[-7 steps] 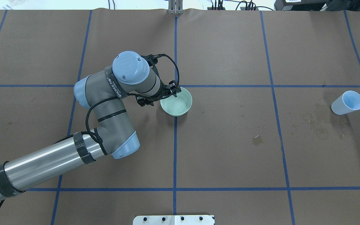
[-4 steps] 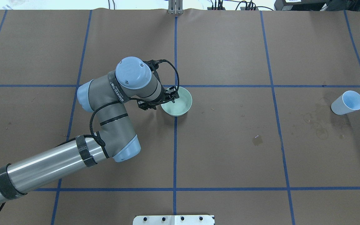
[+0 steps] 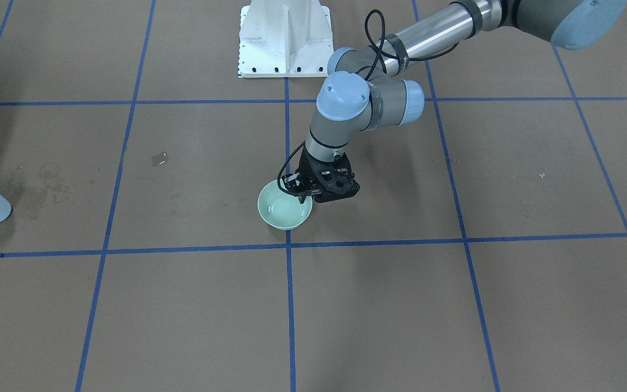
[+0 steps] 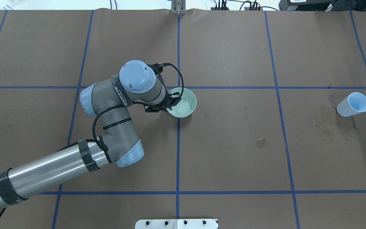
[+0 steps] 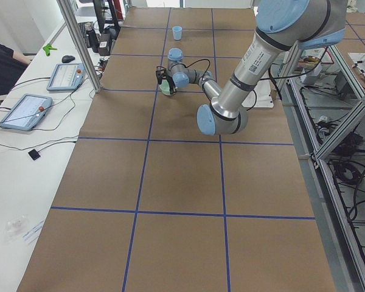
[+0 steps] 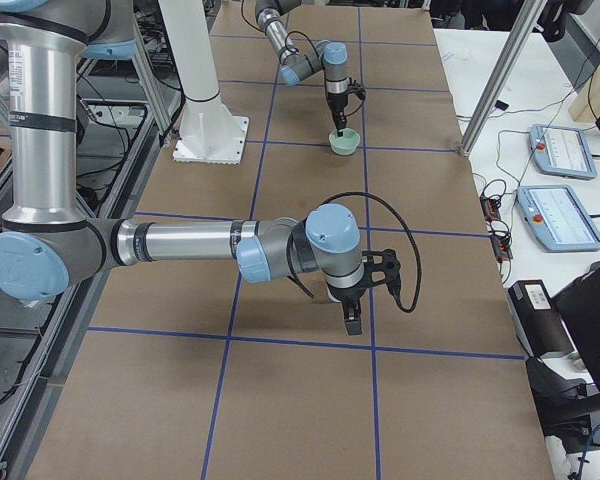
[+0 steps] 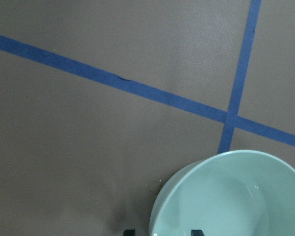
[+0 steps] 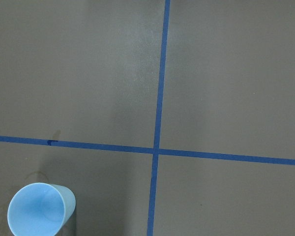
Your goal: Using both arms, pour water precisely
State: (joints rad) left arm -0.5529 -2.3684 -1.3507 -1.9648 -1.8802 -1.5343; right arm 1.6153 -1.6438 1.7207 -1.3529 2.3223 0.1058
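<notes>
I expect water to ripple and stay inside the pale green bowl (image 3: 284,205) when I carry it, because a faint shiny line (image 7: 263,200) curves inside the bowl below its rim.
A pale green bowl (image 4: 185,105) (image 3: 283,213) stands on the brown table near a blue tape crossing. My left gripper (image 4: 172,101) (image 3: 298,195) points down at the bowl's near-left rim. In the left wrist view its two fingertips (image 7: 129,231) stand apart, one outside the bowl (image 7: 226,196) and one inside, so it is open astride the rim. A faint shiny line inside the bowl hints at a little water (image 7: 258,189). A light blue cup (image 4: 353,104) (image 8: 39,209) stands far right. My right gripper (image 6: 352,320) hangs over the table; whether it is open or shut I cannot tell.
A small wet patch with a glint (image 4: 261,142) lies right of centre, and dried brown ring stains (image 4: 324,127) spread beside the cup. The white pedestal (image 3: 284,41) stands at the robot's side. Tablets and cables (image 5: 24,112) lie past the far table edge.
The left arm has moved a little right and lower, bringing its fingers over the bowl's rim. The bowl has shifted slightly to the right.
</notes>
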